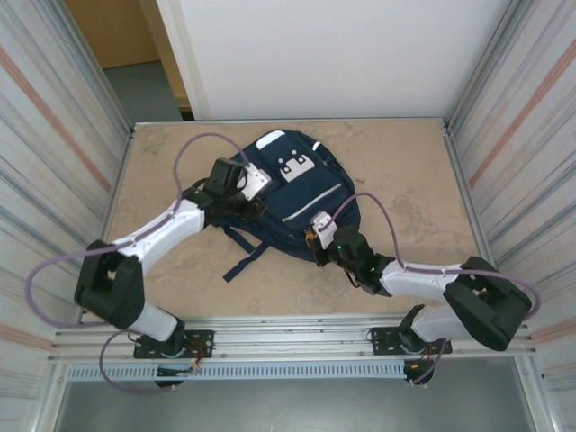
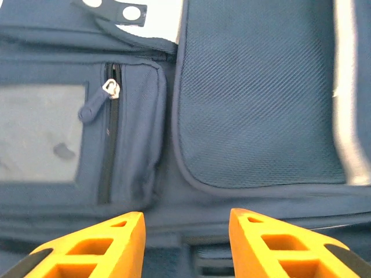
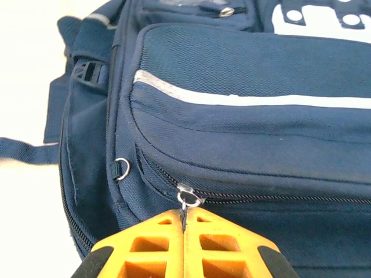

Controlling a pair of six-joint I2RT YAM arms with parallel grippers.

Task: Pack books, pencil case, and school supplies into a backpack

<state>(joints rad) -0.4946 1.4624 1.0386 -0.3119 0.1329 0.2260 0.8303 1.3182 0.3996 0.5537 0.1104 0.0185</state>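
Note:
My gripper will make the whole navy backpack slide and turn when it pulls the backpack's fabric, because the straps trail loose and the tan table is clear around.
The navy backpack lies flat in the middle of the table, front pockets up. My left gripper hovers over its left side. In the left wrist view it is open with nothing between the orange fingers, above the backpack fabric. My right gripper is at the bag's near right edge. In the right wrist view it is shut on the dark zipper pull hanging from the silver slider ring of the backpack. The books, pencil case and school supplies are out of view.
Dark straps trail from the bag toward the near table edge. Ribbed metal walls flank the tan table. A small window pocket with its own zipper and a metal D-ring are on the bag.

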